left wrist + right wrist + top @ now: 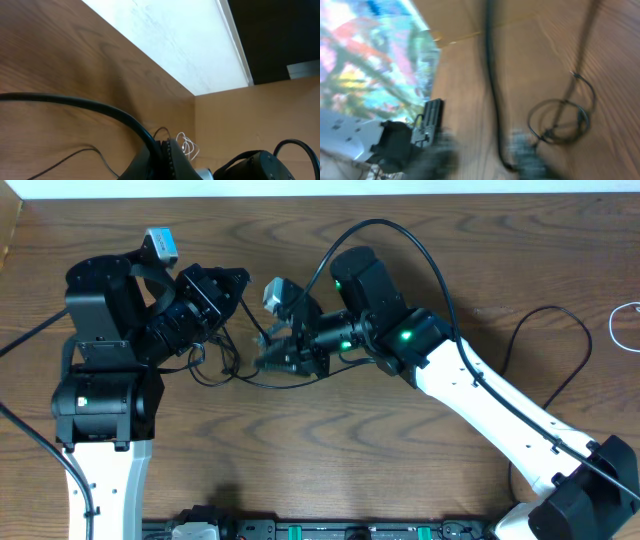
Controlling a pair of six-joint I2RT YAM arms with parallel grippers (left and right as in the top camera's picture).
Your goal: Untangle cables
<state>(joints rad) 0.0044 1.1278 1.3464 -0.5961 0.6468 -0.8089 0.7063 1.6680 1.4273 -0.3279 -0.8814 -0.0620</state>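
The thin black cable's small loops [218, 360] are bunched up below the strand of cable in the robot's left gripper, so next the left gripper opens and grabs a loop [208, 384] near the place where the loops cross.
The thin black cable [222, 368] lies in small loops on the wood table between my two grippers. My left gripper [238, 284] points right above it. In the left wrist view its fingers [161, 159] look pressed together, with a thin black loop rising at their tips. My right gripper [268, 358] reaches left over the loops. The right wrist view is blurred: its fingers [480, 157] stand apart, a black strand [492, 100] runs between them, and a small coil [560, 120] lies to the right. The white cable [628, 325] lies at the far right edge and also shows bunched in the left wrist view [187, 145].
A thick black arm cable [400, 235] arcs over the right arm. It also crosses the left wrist view [90, 106]. Another thin dark cord [560, 355] loops on the table at the right. The table's back edge [320, 195] is close behind both arms.
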